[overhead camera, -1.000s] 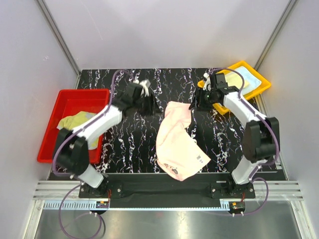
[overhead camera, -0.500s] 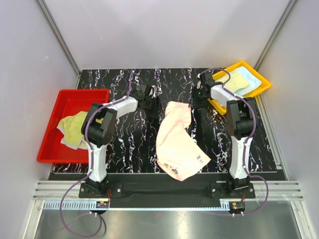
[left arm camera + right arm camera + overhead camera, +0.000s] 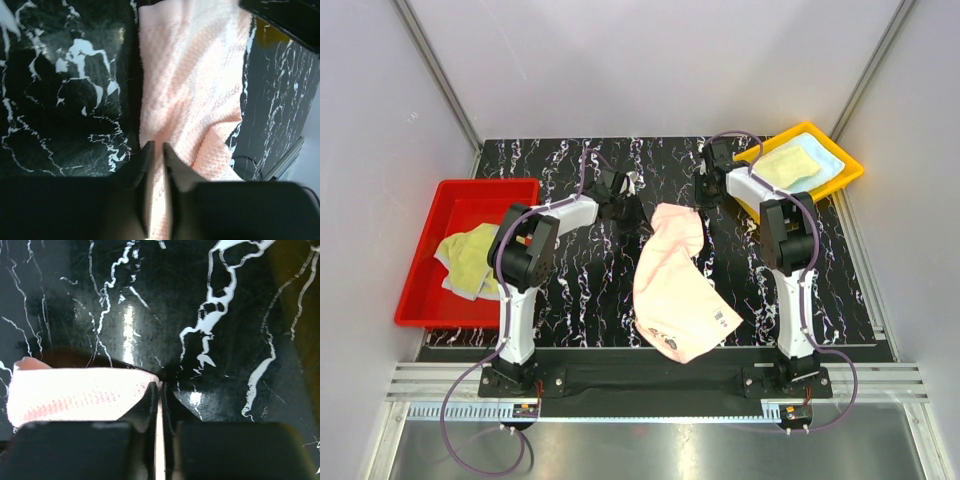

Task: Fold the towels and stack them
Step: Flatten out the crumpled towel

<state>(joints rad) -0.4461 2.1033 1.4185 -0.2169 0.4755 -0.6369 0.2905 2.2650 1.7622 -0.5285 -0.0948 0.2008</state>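
The peach-pink towel's far end (image 3: 676,216) is folded narrow, so the robot's right gripper should pull its corner back over the towel (image 3: 694,278) before the left gripper takes another corner.
A peach-pink towel (image 3: 675,285) lies loosely spread in the middle of the black marbled table. My left gripper (image 3: 642,212) is at its far left corner. In the left wrist view the gripper (image 3: 156,147) is shut on a fold of the towel (image 3: 195,75). My right gripper (image 3: 704,200) is at the far right corner. In the right wrist view the gripper (image 3: 160,386) is shut on the edge of the towel (image 3: 75,392). A crumpled yellow-green towel (image 3: 470,255) lies in the red tray. A yellow-green towel (image 3: 780,165) rests on a light blue towel (image 3: 823,160) in the yellow tray.
The red tray (image 3: 485,185) stands at the table's left edge and the yellow tray (image 3: 850,172) at the back right corner. Both arms reach far across the table. White walls enclose the table on three sides.
Both arms have stretched forward and come down to the pink towel's far corners. Both grippers, open before, have shut on the cloth.
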